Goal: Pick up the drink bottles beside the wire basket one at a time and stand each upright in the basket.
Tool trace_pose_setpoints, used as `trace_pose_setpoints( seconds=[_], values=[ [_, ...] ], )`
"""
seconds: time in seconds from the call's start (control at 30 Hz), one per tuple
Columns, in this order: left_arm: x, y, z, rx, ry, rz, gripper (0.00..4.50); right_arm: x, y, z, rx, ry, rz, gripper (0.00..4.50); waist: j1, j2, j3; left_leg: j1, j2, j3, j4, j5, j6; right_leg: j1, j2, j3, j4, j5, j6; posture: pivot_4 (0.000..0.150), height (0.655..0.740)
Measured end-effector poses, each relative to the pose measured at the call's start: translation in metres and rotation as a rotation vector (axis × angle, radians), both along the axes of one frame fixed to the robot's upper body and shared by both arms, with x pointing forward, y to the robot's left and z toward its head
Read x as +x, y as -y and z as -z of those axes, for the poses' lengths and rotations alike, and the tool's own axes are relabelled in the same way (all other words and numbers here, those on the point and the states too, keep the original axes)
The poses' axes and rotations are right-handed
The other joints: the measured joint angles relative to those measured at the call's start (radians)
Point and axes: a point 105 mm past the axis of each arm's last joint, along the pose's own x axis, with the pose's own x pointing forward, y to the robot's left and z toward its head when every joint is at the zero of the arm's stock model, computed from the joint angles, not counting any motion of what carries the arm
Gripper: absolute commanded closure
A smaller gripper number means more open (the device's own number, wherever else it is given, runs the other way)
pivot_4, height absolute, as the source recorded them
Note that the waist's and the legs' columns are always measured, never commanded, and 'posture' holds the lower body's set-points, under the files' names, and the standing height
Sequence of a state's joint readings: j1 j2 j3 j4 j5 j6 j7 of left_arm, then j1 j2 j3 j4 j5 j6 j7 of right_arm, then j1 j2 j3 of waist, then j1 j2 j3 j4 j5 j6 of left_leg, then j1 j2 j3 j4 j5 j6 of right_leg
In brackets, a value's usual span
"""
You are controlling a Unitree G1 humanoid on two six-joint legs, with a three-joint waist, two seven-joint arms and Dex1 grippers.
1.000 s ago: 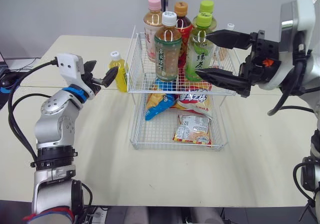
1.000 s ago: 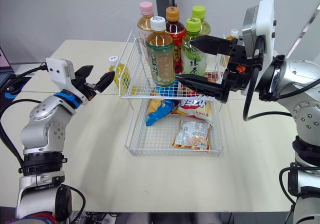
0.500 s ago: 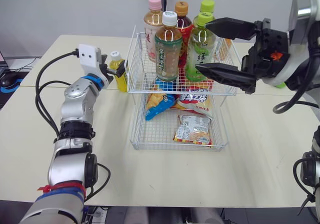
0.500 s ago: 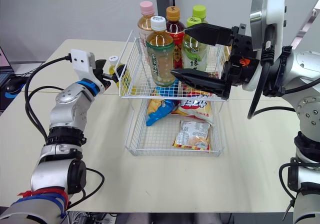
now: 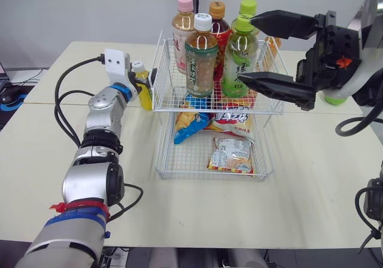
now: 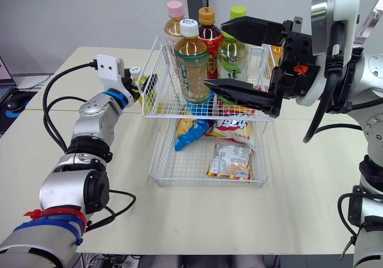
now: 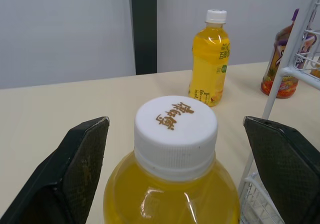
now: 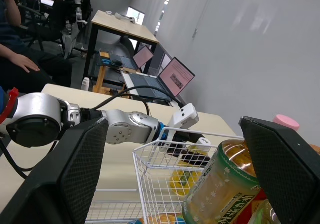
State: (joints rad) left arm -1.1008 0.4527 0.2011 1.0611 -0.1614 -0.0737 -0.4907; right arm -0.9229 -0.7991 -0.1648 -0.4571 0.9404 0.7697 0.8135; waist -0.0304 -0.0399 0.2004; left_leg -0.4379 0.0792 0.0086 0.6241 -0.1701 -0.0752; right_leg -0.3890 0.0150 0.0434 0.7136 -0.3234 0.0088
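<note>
The small yellow drink bottle (image 5: pixel 144 91) will fit upright when I lower it, because the upper level has a gap (image 5: pixel 172 91) in front of the pink-capped bottle.
A small yellow drink bottle (image 5: pixel 144 90) with a white cap (image 7: pixel 175 129) stands on the table against the left side of the two-tier wire basket (image 5: pixel 159 70). My left gripper (image 5: pixel 142 79) is open, with one finger on each side of the bottle's neck and a gap to the cap. Several bottles (image 5: pixel 201 55) stand upright in the basket's upper tier. My right gripper (image 5: pixel 246 49) hangs open over the right end of that tier, its fingers above and in front of the green bottles (image 5: pixel 240 52). Another yellow bottle (image 7: pixel 210 59) stands behind the basket.
Snack packets (image 5: pixel 230 153) lie in the basket's lower tier. An orange-brown bottle (image 7: pixel 282 59) stands on the table beyond the basket's back. A cable (image 5: pixel 66 112) trails from my left arm. In the right wrist view a person's hand (image 8: pixel 20 61) rests beyond the table.
My left arm has stretched forward to the yellow bottle, and its fingers now flank the bottle's neck. My right gripper has risen a little and drifted slightly right, still open.
</note>
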Motion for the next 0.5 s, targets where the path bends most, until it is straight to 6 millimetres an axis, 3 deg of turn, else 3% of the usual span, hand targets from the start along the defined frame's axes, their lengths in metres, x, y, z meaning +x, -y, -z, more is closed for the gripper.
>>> trace_pose_setpoints(
  seconds=[0.07,0.3,0.5],
  values=[
    [0.0005,0.0000,0.0003,0.005,-0.003,-0.003,0.82,0.0005,0.0003,-0.0001,-0.001,0.002,0.004,0.00,0.000,0.000,0.000,0.000,0.000,0.000,0.000,0.000,0.000,0.000,0.000,0.000,0.000,0.000,0.000,0.150,0.7400],
    [0.0011,0.0005,-0.0056,0.007,0.007,-0.003,2.97,0.0011,0.0006,-0.0001,-0.001,0.006,0.010,0.00,0.001,0.000,0.000,0.000,0.000,0.000,0.000,0.000,0.000,0.000,0.000,0.000,0.000,0.000,0.000,0.150,0.7400],
    [0.0009,0.0006,-0.0061,0.008,0.008,0.000,3.12,-0.0002,0.0005,-0.0012,0.000,0.019,-0.001,0.00,0.001,0.000,0.000,0.000,0.000,0.000,0.000,0.000,0.000,0.000,0.000,0.000,0.000,0.000,0.000,0.150,0.7400]
  ],
)
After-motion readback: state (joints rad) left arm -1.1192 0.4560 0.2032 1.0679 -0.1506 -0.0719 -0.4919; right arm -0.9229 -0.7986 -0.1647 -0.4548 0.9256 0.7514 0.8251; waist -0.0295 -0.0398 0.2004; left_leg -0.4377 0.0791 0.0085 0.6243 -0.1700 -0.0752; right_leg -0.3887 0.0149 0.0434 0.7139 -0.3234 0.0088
